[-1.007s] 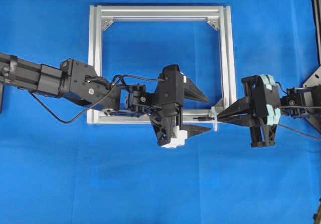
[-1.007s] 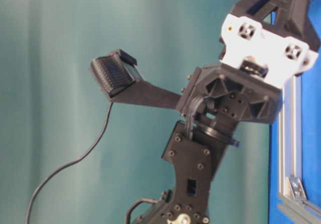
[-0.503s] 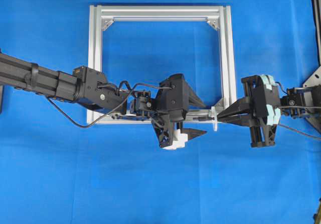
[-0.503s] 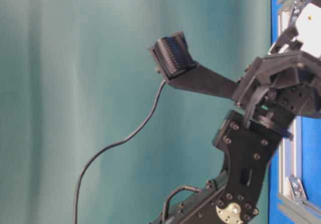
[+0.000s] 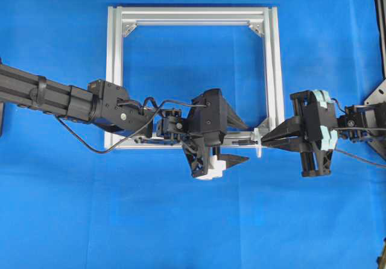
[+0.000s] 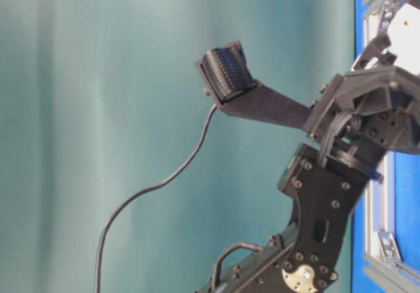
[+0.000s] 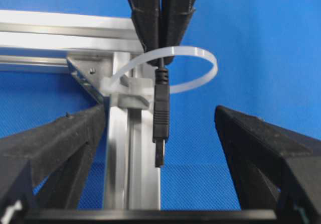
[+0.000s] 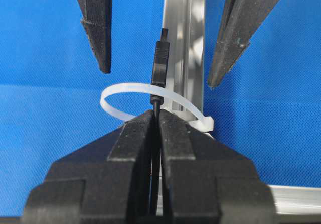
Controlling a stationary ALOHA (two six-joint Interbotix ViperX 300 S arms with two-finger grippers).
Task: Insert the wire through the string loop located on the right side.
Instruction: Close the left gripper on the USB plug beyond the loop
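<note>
I expect the wire to slide through easily and stretch across the bottom bar when I pull, because the white string loop [image 7: 192,51] is wide open around the plug.
The wire's black plug [image 7: 160,118] sticks through the white string loop [image 7: 200,73] at the lower right corner of the silver frame [image 5: 271,70]. Just behind the loop, my right gripper [image 8: 156,116] is shut on the thin wire. The plug [image 8: 160,63] points away from it toward the left arm. My left gripper [image 7: 160,111] is open, with one finger on each side of the plug and touching nothing. In the overhead view the left gripper [image 5: 246,142] faces the right gripper [image 5: 263,141] across the string loop [image 5: 259,143].
The frame's bottom bar [image 7: 130,174] runs just left of the plug, under my left gripper. A corner bracket [image 7: 85,73] sits beside the loop's base. In the table-level view the left arm's ribbed wrist camera stands against a teal backdrop. Blue cloth [image 5: 181,221] covers the table.
Between a second and half a second ago the left arm came down and its gripper dropped around the plug. Nothing has moved since. The right gripper has held still.
</note>
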